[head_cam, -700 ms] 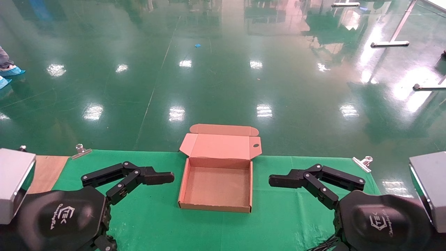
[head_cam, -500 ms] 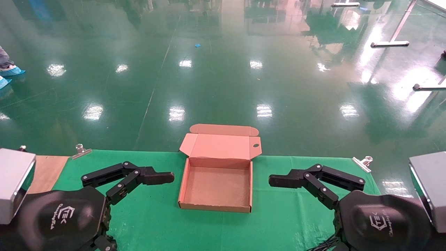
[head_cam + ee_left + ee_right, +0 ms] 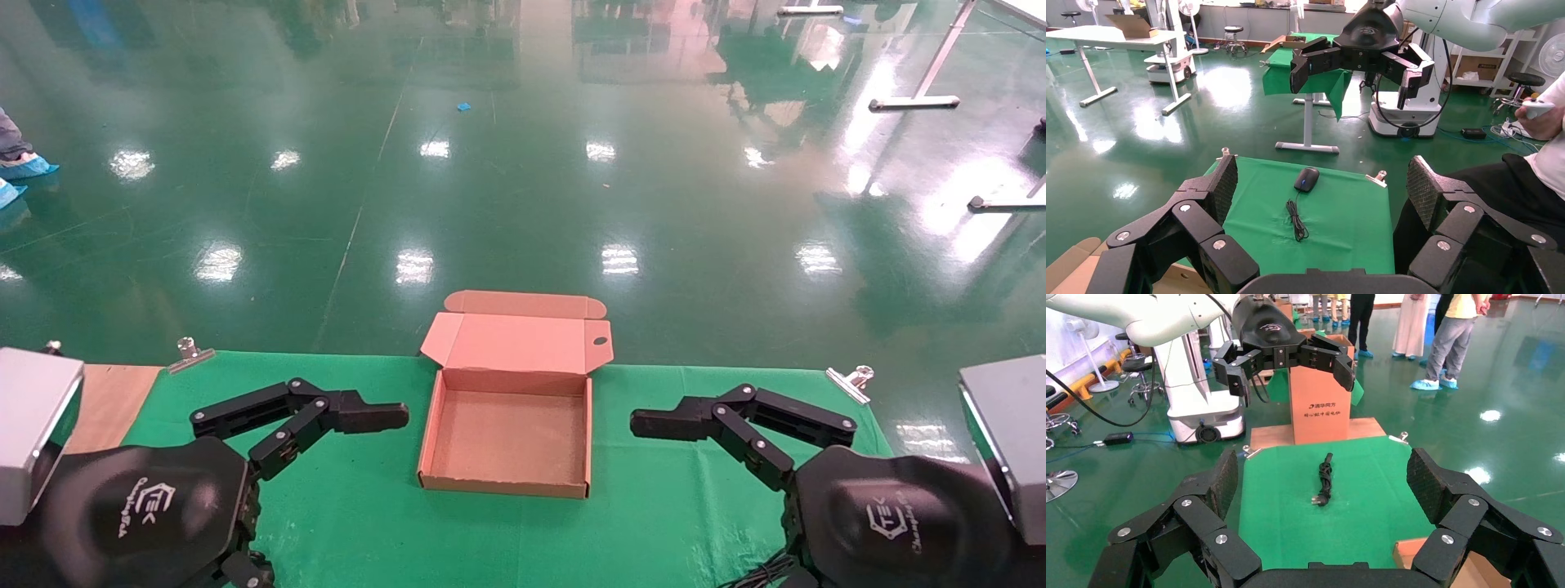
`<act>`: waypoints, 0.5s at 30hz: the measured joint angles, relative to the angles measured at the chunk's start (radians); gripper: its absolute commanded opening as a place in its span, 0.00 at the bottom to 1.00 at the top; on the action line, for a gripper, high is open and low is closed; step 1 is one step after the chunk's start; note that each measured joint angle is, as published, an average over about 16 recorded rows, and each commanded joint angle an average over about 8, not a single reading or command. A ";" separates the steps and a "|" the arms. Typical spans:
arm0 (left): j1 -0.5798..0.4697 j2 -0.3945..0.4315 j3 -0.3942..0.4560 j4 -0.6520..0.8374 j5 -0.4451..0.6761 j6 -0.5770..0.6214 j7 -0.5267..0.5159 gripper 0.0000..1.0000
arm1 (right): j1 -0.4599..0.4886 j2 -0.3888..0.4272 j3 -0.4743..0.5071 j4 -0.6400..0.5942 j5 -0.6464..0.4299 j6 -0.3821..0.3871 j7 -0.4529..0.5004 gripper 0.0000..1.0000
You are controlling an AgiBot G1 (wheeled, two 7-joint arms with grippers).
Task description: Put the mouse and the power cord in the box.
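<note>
I see a short loose lead (image 3: 1296, 196) joining the mouse (image 3: 1307, 179) to its coiled cable, so the mouse will hang and swing when I carry it by that coil.
The brown cardboard box (image 3: 511, 441) sits open and empty at the middle of the green cloth, its lid (image 3: 523, 343) folded back over the far edge. My left gripper (image 3: 392, 416) hovers open to the box's left and my right gripper (image 3: 645, 423) hovers open to its right, both holding nothing. The left wrist view looks between the open left gripper (image 3: 1322, 180) at the black mouse (image 3: 1307, 179) with its coiled cable (image 3: 1296, 220) lying on the cloth. In the right wrist view the bundled power cord (image 3: 1324, 478) lies on the cloth beyond the open right gripper (image 3: 1324, 471). Of the two items, only part of the mouse's coiled cable shows in the head view, at the bottom edge by my right gripper.
Metal clips (image 3: 192, 353) (image 3: 851, 380) hold the cloth at the table's far corners. A bare wooden strip (image 3: 110, 404) shows at the left end. A tall cardboard carton (image 3: 1319, 407) stands beyond the table's left end. A seated person (image 3: 1535, 177) is off the right end.
</note>
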 measured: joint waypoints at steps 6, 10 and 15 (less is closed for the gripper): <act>0.000 0.000 0.000 -0.001 0.000 0.000 0.000 1.00 | 0.000 0.000 -0.001 0.000 0.000 0.000 0.000 1.00; -0.001 0.002 0.005 0.001 0.010 0.005 0.006 1.00 | 0.002 -0.002 -0.001 0.000 -0.003 -0.002 -0.007 1.00; -0.016 0.009 0.026 0.016 0.057 0.021 0.026 1.00 | 0.016 -0.005 -0.015 -0.003 -0.045 -0.012 -0.029 1.00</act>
